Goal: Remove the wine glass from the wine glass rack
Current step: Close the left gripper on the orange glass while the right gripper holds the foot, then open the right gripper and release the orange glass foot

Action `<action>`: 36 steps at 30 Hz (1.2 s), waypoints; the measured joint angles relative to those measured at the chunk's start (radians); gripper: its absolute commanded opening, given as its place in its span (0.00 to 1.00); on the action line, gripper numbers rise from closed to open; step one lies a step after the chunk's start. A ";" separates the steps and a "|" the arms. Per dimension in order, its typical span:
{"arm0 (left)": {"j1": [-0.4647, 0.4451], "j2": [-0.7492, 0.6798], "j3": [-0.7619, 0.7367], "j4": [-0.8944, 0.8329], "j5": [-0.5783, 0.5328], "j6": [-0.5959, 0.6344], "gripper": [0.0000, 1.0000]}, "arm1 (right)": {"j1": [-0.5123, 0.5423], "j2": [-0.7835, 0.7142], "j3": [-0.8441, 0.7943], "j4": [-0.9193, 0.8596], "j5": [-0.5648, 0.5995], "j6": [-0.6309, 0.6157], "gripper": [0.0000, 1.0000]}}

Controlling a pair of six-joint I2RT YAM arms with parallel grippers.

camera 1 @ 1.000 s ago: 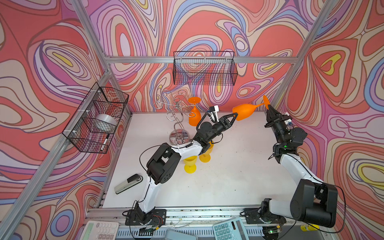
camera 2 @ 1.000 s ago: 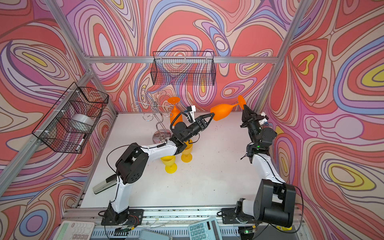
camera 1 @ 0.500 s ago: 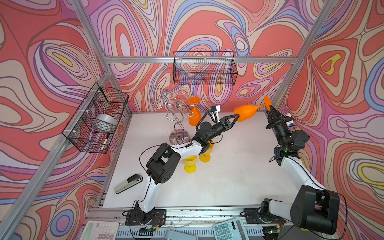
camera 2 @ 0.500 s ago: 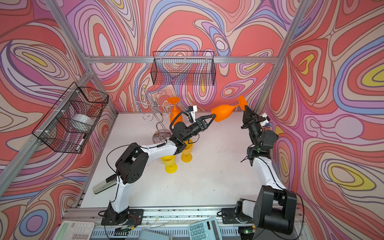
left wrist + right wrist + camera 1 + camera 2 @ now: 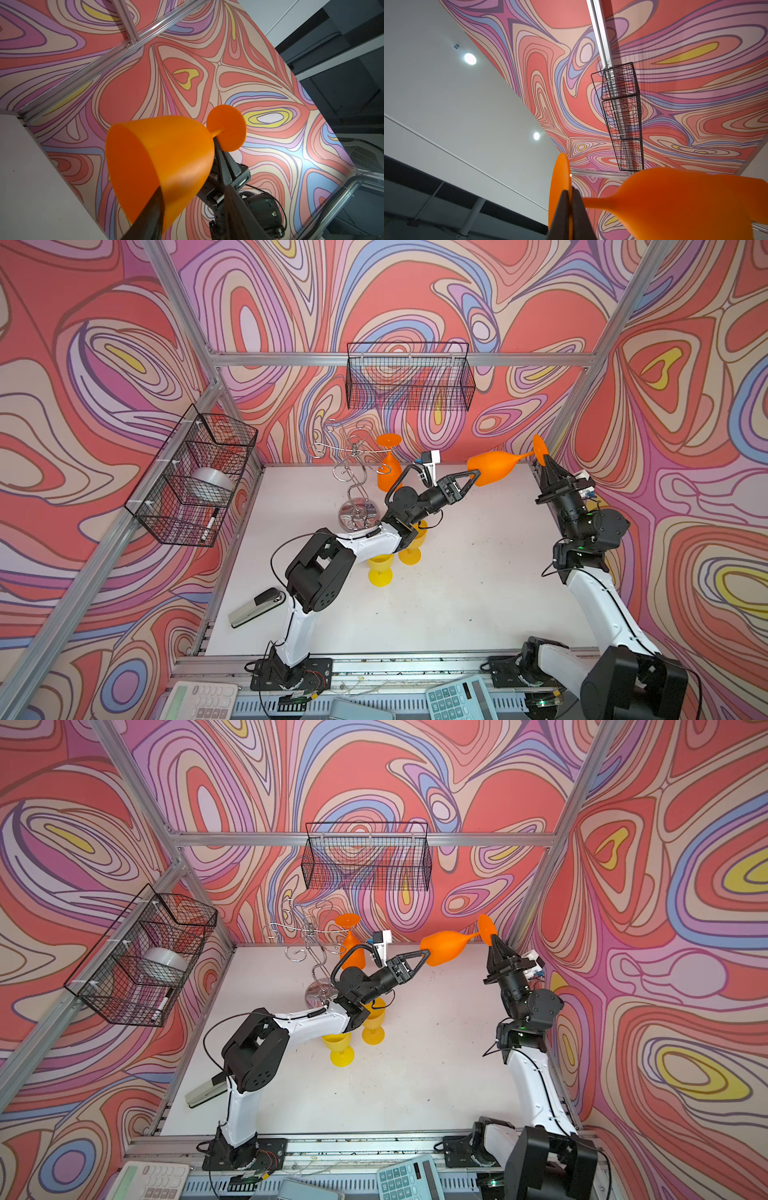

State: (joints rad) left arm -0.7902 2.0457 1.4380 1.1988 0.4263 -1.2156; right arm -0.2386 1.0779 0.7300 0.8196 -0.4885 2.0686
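The robot's right gripper is holding the wine glass by the foot disc (image 5: 540, 449) it has to stand on, so the left gripper should grasp the bowl (image 5: 492, 468) and stand the glass upright.
An orange wine glass (image 5: 494, 466) (image 5: 449, 946) lies sideways in the air, off the wine glass rack (image 5: 353, 472) and to its right. My right gripper (image 5: 544, 460) (image 5: 570, 192) is shut on the glass's foot disc (image 5: 559, 182). My left gripper (image 5: 473, 480) (image 5: 193, 187) stands open round the bowl's rim (image 5: 170, 149): one finger lies against the bowl and the other stands clear of it. A second orange glass (image 5: 388, 472) hangs upside down from a hook arm of the chrome rack, whose round base (image 5: 358, 514) rests on the table.
Two yellow glasses (image 5: 380, 568) (image 5: 411, 547) stand under my left forearm. Black mesh baskets hang on the back wall (image 5: 409, 377) and the left wall (image 5: 195, 472). A stapler (image 5: 257, 608) lies front left. Calculators (image 5: 457, 701) sit at the front rail.
My left gripper's jaws have stayed about as far apart round the bowl. The glass and my right gripper have stayed almost where they were.
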 measured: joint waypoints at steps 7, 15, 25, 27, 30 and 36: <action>-0.006 0.000 0.000 0.010 0.029 -0.001 0.43 | 0.000 -0.040 0.006 -0.052 0.000 0.000 0.00; -0.010 -0.001 0.000 0.011 0.044 -0.001 0.23 | 0.001 -0.048 0.007 -0.073 -0.003 0.000 0.00; -0.027 -0.043 0.029 0.081 0.071 -0.004 0.00 | -0.002 -0.012 0.002 -0.096 0.024 0.000 0.45; -0.036 -0.061 0.035 0.081 0.068 0.000 0.00 | 0.001 -0.008 -0.001 -0.087 0.017 0.000 0.55; -0.040 -0.070 0.037 0.082 0.057 0.002 0.00 | 0.003 -0.008 -0.006 -0.068 0.007 0.000 0.60; -0.040 -0.082 0.009 0.055 0.032 0.032 0.00 | 0.003 -0.003 -0.053 -0.067 -0.004 0.000 0.62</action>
State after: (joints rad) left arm -0.8307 1.9636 1.4467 1.2541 0.4580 -1.1839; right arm -0.2359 1.0744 0.6765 0.7528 -0.4923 2.0686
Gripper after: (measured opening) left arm 0.048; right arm 0.616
